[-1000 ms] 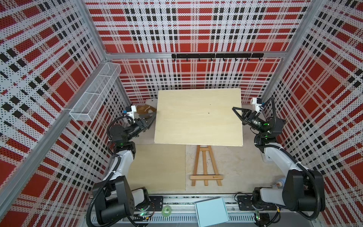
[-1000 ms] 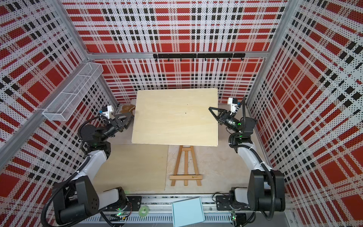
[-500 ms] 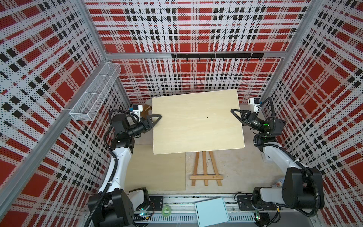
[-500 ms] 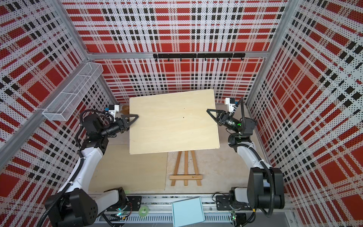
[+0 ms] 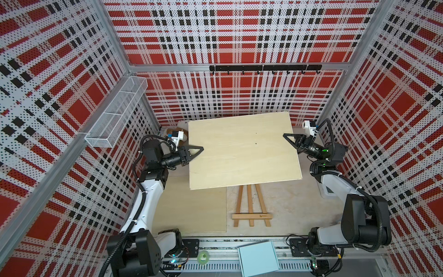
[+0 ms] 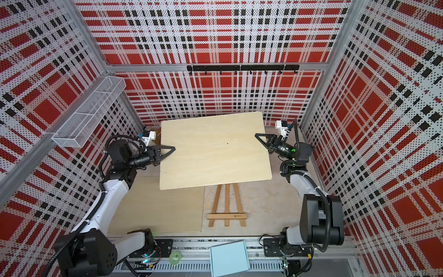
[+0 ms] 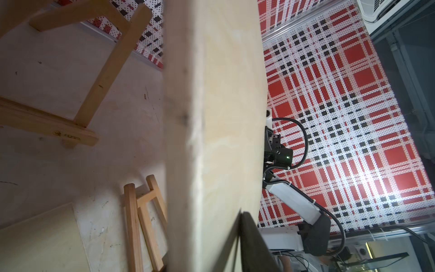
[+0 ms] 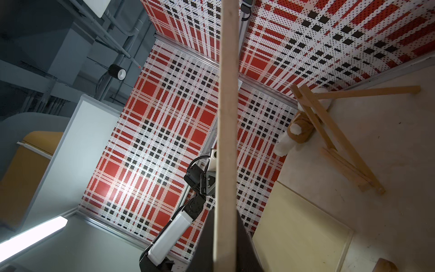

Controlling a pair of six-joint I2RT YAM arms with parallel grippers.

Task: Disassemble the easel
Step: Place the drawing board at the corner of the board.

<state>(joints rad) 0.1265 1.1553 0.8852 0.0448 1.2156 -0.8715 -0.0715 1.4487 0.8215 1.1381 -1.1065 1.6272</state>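
Note:
The table's clear back corner leaves no room for my right gripper on the board's side edge [image 5: 296, 156], so my right gripper should open, then take the board by its near corner [image 5: 300, 177] and lower it.
A large pale wooden board [image 5: 242, 148] [image 6: 213, 148] hangs tilted in the air between my two arms. Below it, the wooden easel [image 5: 251, 208] [image 6: 226, 208] lies flat on the table, its top hidden under the board. My left gripper [image 5: 199, 150] [image 6: 170, 149] is closed over the board's left edge. In the left wrist view one dark finger [image 7: 254, 245] lies against the board's face [image 7: 223, 117], while the other is hidden behind it. My right gripper [image 5: 287, 138] [image 8: 226, 219] is shut on the right edge [image 8: 227, 117], one finger on each side.
A second flat board [image 5: 191, 206] lies on the table at the front left. A brown and white soft toy [image 8: 296, 134] sits at the back left by another easel's rear leg. A wire basket [image 5: 117, 112] hangs on the left wall and a hook rail [image 5: 263, 68] on the back wall.
My left arm has sunk a little and reached over the board's left edge, and its jaws have closed there. The board has turned and tilted. The right gripper keeps its hold.

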